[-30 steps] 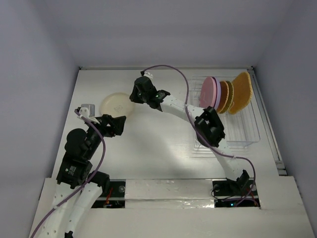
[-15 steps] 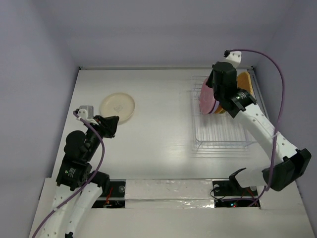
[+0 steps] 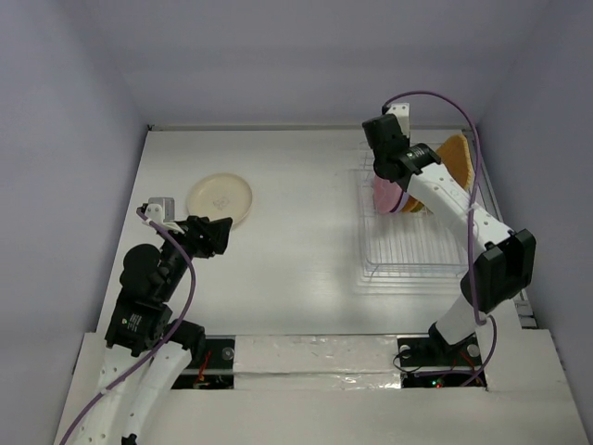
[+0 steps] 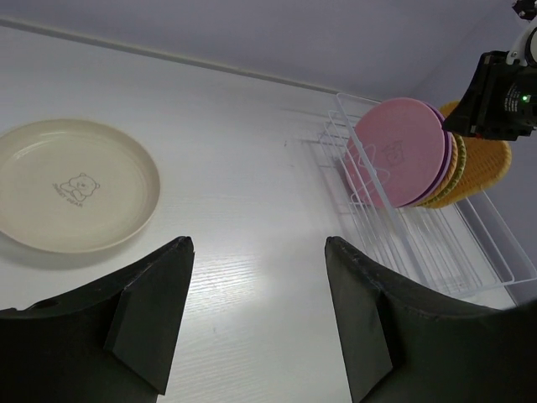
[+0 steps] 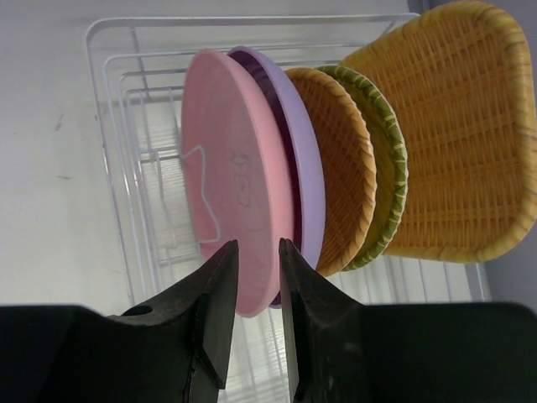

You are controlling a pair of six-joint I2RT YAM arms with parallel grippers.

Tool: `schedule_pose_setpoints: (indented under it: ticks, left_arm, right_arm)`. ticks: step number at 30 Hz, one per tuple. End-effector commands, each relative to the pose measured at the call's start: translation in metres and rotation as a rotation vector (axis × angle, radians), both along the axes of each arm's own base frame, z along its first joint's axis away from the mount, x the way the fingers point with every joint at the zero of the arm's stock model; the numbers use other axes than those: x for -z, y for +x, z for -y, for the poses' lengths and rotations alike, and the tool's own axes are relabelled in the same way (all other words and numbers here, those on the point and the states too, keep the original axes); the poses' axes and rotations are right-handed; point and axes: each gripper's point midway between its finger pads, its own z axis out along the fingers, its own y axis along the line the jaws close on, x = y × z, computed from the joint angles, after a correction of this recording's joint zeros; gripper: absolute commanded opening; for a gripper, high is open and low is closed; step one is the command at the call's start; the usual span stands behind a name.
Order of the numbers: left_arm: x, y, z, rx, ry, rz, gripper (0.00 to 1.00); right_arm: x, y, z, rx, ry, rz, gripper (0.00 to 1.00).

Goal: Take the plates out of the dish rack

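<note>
The fingers of my right gripper are on both sides of the pink plate's rim [image 5: 267,284] and the lavender plate is outside them, so they should carry on going down and close on that rim [image 5: 263,294] only.
The dish rack [image 3: 417,246] stands at the right with several plates on edge in its far end. In the right wrist view they run left to right: a pink plate [image 5: 231,168], a lavender plate [image 5: 306,176], an orange-brown textured plate [image 5: 344,168], a green-rimmed one [image 5: 388,159] and a squarish orange woven plate [image 5: 457,126]. My right gripper [image 5: 258,252] hangs over the pink plate, jaws a narrow gap apart, with the plate's rim showing between them. A cream plate [image 3: 220,197] lies flat on the table at the left. My left gripper [image 4: 258,252] is open and empty beside it.
The white table [image 3: 296,241] is walled at the back and sides. The near part of the rack [image 5: 143,210] holds no plates. A purple cable [image 3: 435,97] loops above my right arm. The rack and pink plate [image 4: 398,151] also show in the left wrist view.
My right arm has swung from the cream plate at the left across to the rack, and now sits over the pink plate. My left arm has barely moved.
</note>
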Motion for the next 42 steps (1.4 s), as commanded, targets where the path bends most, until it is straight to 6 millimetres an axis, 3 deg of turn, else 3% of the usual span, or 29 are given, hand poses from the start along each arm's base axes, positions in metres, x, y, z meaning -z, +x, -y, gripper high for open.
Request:
schedule_pose_setpoints:
  ticks: [1, 14, 23, 26, 31, 42]
  left_arm:
    - [-0.01, 0.002, 0.001, 0.002, -0.011, 0.043, 0.61]
    - [-0.012, 0.001, 0.0, 0.002, -0.011, 0.051, 0.61]
    - [-0.014, -0.001, 0.001, 0.01, -0.009, 0.06, 0.61]
    - [-0.015, -0.002, 0.0, 0.007, -0.012, 0.065, 0.61]
    - [-0.016, -0.003, -0.001, 0.007, -0.014, 0.071, 0.61]
    - [-0.017, -0.004, 0.0, 0.01, -0.018, 0.073, 0.61]
  right_arm:
    - [-0.018, 0.001, 0.014, 0.048, -0.077, 0.015, 0.32]
    - [0.014, 0.024, 0.019, 0.079, -0.168, -0.048, 0.3]
    - [0.014, 0.029, 0.031, 0.136, -0.267, -0.054, 0.28]
    - [0.011, 0.032, 0.029, 0.133, -0.272, -0.052, 0.2]
    - [-0.009, 0.032, 0.033, 0.153, -0.277, -0.023, 0.0]
    - [-0.078, 0.005, 0.033, 0.151, -0.245, 0.119, 0.0]
